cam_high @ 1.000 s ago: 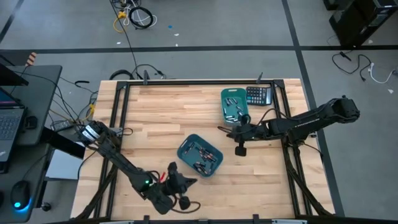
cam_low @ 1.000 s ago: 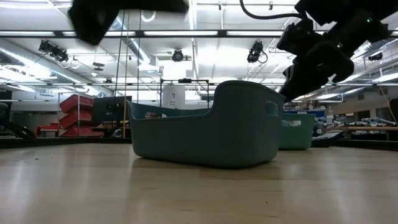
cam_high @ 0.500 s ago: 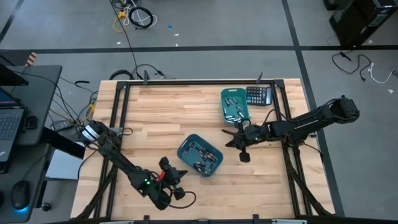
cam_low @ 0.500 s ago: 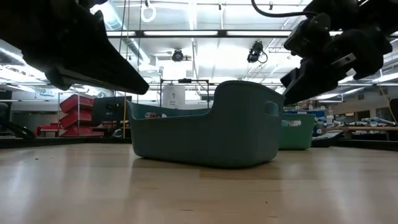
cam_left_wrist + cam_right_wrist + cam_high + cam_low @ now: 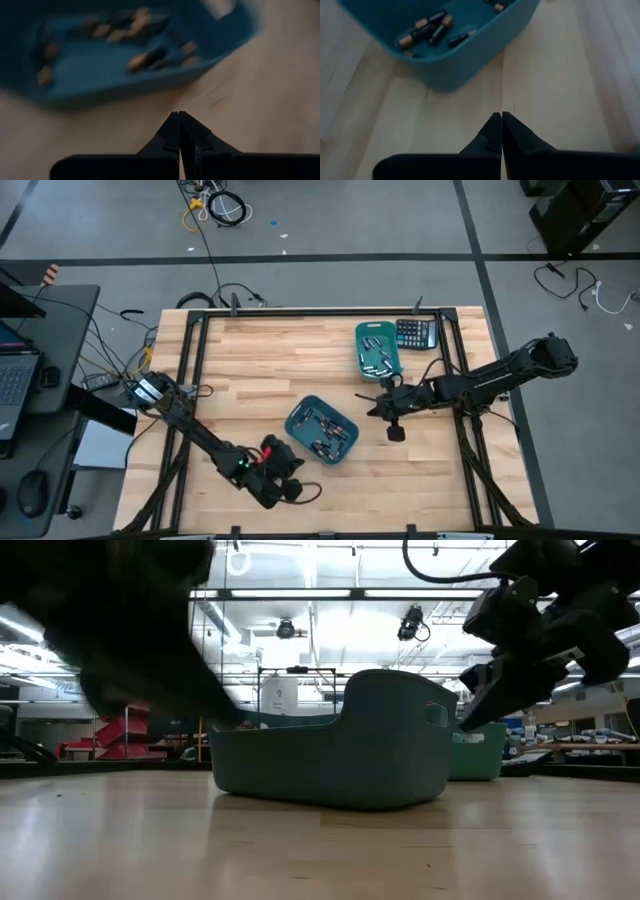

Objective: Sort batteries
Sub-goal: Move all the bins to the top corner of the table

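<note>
The middle bin (image 5: 322, 429) is at a slant near my left gripper. My left gripper should lift clear, and my right gripper should push the bin's handle end (image 5: 437, 715) away.
Two teal bins hold batteries. One bin (image 5: 321, 430) stands mid-table, with small black and copper batteries (image 5: 432, 31) on its floor. The other bin (image 5: 378, 350) stands at the far right, also with batteries (image 5: 376, 352) inside. My left gripper (image 5: 272, 448) hovers shut and empty just off the middle bin's near-left side (image 5: 125, 82), pointing slantwise down at it. My right gripper (image 5: 364, 397) hovers shut and empty to the right of the same bin (image 5: 455, 65), between the two bins, above bare wood. In the low view the left arm (image 5: 120, 640) is a dark blur.
A black calculator (image 5: 415, 333) lies at the far right corner beside the far bin. Black frame rails (image 5: 190, 380) run along the table's left and right sides. Bare wood (image 5: 260, 360) lies far-left of the middle bin and along the near edge.
My left gripper has sunk and closed in on the middle bin's near-left side, rolling at the wrist. My right gripper has sunk a little and tipped further down beside the bin's right side. Both stayed shut. The bins and batteries have kept their places.
</note>
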